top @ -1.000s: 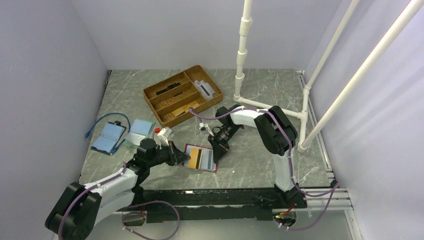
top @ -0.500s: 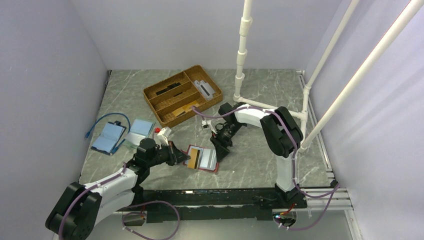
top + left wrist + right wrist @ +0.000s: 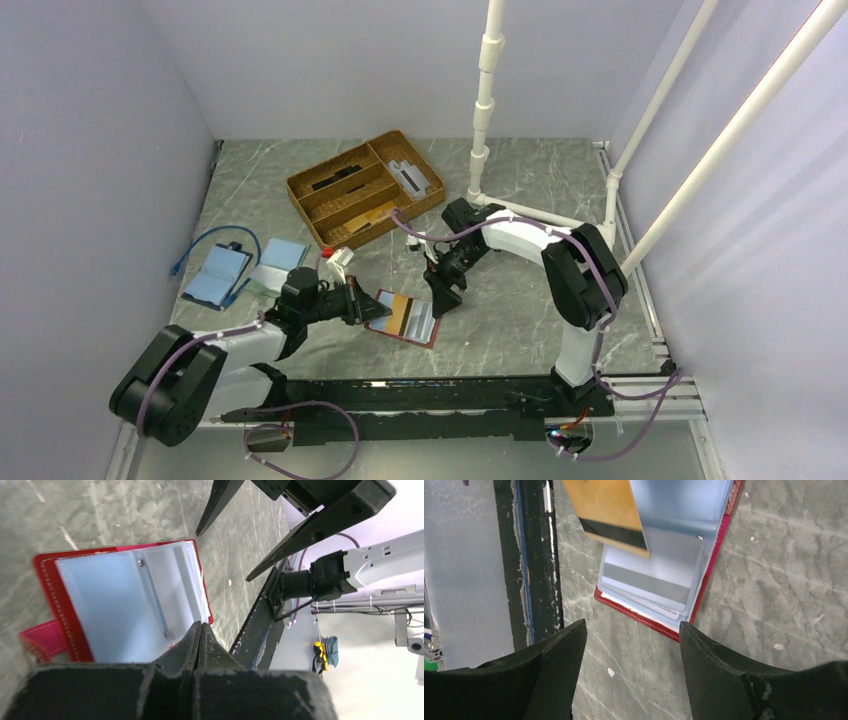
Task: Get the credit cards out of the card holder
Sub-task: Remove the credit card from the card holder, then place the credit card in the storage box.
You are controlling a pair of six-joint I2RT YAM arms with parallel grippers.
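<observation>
I should use my right gripper to take the card's striped end point(image 3: 616, 534) and bring the card to the wicker tray point(image 3: 371, 216), because my left gripper is holding the gold-tan card with that end free.
The red card holder point(image 3: 408, 320) lies open on the table, its clear pockets facing up. A gold-tan credit card point(image 3: 606, 507) with a black stripe is held over the pockets by my left gripper. A silver-grey card point(image 3: 649, 580) sits inside a pocket below it. My left gripper point(image 3: 370, 305) is shut, its tips point(image 3: 200, 626) over the holder's pale lining point(image 3: 125, 600); the gold-tan card, seen edge-on, is held between them. My right gripper point(image 3: 443, 298) is open just off the holder's right edge. In the right wrist view it point(image 3: 631, 630) holds nothing, only bare table and the holder's red rim point(image 3: 644, 621) between its fingers.
A wicker divider tray point(image 3: 365, 190) stands behind the holder. A white pipe frame point(image 3: 482, 150) rises at the back right. A light-blue booklet case point(image 3: 215, 275) and a blue cable point(image 3: 200, 245) lie at the left. The black base rail point(image 3: 450, 395) runs along the near edge.
My right gripper has opened and drawn back a little from the holder. The holder has turned slightly, and my left arm has edged forward, still shut.
</observation>
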